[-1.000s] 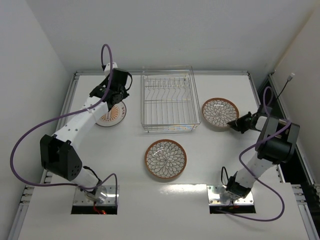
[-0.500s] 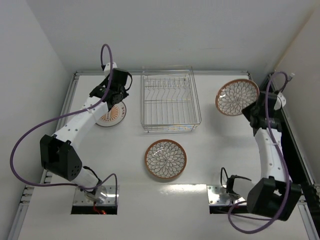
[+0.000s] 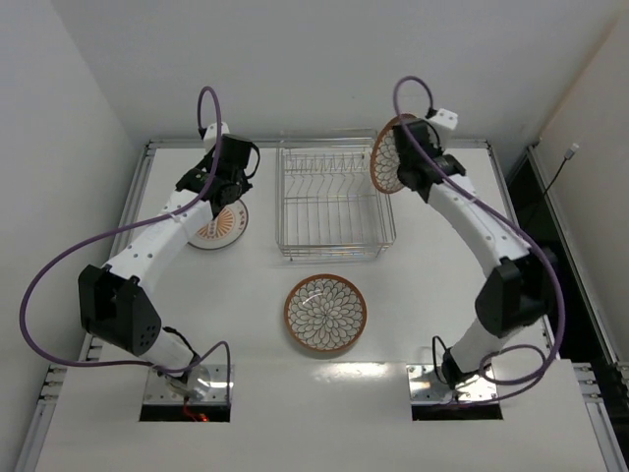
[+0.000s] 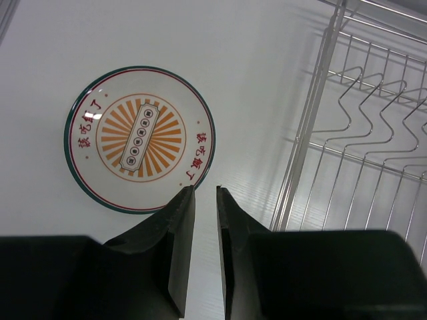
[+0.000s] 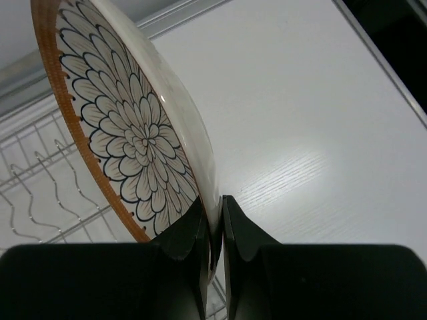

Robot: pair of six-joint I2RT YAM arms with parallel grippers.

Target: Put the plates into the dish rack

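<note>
The petal-pattern plate is on edge beside the empty rack wires, so the robot's right gripper should keep moving it in and let go once the wires hold it upright.
My right gripper is shut on the rim of a brown-rimmed petal-pattern plate and holds it on edge above the back right corner of the dish rack. In the right wrist view the fingertips pinch the lower rim of that plate, with rack wires below left. A second petal plate lies flat in front of the rack. The orange-striped plate lies left of the rack. My left gripper hovers at its near edge, jaws almost together with nothing between them.
The silver rack's left wall stands close to the right of my left gripper. White walls enclose the table at the back and both sides. A dark gap runs along the table's right edge.
The right arm lifted the petal plate off the table's right side and swung it left and back to the rack's back right corner, turning it on edge. The left arm stayed still.
</note>
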